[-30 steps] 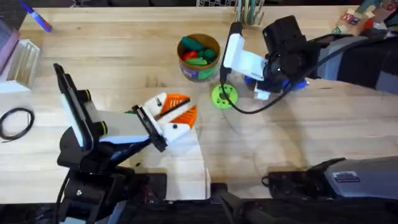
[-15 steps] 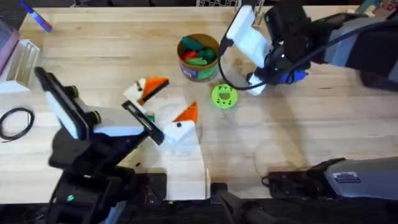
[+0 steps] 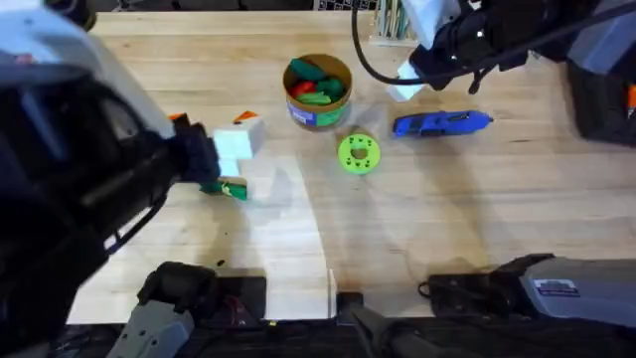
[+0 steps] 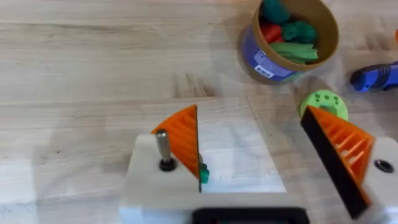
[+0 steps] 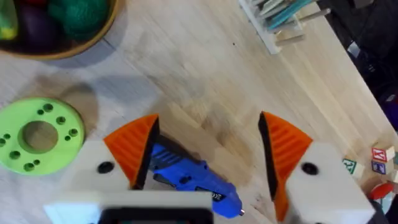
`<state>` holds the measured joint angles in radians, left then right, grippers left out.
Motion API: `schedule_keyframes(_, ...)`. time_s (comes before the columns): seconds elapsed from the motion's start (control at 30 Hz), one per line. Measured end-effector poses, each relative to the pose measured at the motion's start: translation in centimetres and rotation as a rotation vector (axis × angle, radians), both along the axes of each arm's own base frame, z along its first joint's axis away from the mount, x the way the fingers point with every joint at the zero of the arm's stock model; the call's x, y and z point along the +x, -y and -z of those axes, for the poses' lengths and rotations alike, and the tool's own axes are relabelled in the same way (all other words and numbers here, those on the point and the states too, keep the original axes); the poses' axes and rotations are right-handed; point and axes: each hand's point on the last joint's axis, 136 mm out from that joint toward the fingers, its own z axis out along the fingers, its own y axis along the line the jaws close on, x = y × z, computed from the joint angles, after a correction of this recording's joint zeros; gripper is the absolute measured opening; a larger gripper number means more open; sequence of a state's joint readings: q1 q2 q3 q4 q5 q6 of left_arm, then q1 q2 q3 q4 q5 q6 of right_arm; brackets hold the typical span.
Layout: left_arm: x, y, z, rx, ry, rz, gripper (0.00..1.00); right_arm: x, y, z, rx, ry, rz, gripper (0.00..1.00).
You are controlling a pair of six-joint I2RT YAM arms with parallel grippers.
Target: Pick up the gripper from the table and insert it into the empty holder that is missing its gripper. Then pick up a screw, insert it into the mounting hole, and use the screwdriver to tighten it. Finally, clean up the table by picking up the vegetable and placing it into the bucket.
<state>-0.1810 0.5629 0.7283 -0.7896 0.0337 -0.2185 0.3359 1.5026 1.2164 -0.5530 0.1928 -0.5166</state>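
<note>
The dark green vegetable point(image 3: 237, 190) has a pale band point(image 3: 227, 188) across it, so its stalks should hold together as one bunch when I lift it to the bucket.
My left gripper point(image 4: 249, 124) is open and held above the table. One of its white blocks, the holder point(image 4: 155, 186), bears the orange ribbed gripper wedge point(image 4: 181, 134), and a metal screw point(image 4: 163, 148) stands up from the block's hole. The dark green vegetable point(image 3: 227, 187) lies on the table below that arm, and its edge point(image 4: 203, 175) peeks past the wedge. The blue screwdriver point(image 3: 442, 122) lies flat on the wood. My right gripper point(image 5: 208, 118) hangs open right above the screwdriver point(image 5: 193, 180) without touching it. The tan bucket point(image 3: 318, 89) stands at the far centre, with green and red toy vegetables inside.
A bright green disc with holes point(image 3: 359, 154) lies between the bucket and the screwdriver. The left arm point(image 3: 70, 169) looms large and dark over the table's left side. A rack of plates point(image 5: 286, 18) stands at the far edge. A white sheet point(image 3: 298, 259) lies at the near centre.
The left arm rose towards the camera and drew left, uncovering the vegetable. The right gripper let go of the screwdriver, which now lies on the table, and pulled back to the far right.
</note>
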Motion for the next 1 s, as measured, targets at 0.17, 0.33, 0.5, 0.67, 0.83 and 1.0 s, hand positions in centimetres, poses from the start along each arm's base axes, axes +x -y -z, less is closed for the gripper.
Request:
schedule_keyframes(0.17,0.2,1.0,3.5,-0.013,-0.207,0.029,0.985,-0.4,-0.4,-1.6,0.055,0.031,0.004,0.928)
schedule_keyframes(0.33,-1.3,-1.0,7.7,-0.074,-0.461,-0.231,0.985,-1.0,-0.8,-4.0,0.106,0.082,-0.008,0.928)
schedule_keyframes(0.5,-2.8,-2.6,11.3,-0.187,-0.681,-0.613,0.985,-0.9,-0.9,-5.5,0.129,0.126,-0.015,0.928)
schedule_keyframes(0.67,-3.0,-3.2,13.7,-0.259,-0.772,-0.901,0.985,-0.9,-1.1,-5.5,0.136,0.128,-0.020,0.927)
schedule_keyframes(0.83,-1.6,-4.3,15.3,-0.265,-0.738,-1.079,0.833,-0.9,-1.2,-5.5,0.139,0.127,-0.022,0.927)
schedule_keyframes(1.0,-1.6,-4.5,17.5,-0.228,-0.791,-1.149,0.634,-0.9,-1.2,-5.5,0.139,0.127,-0.023,0.928)
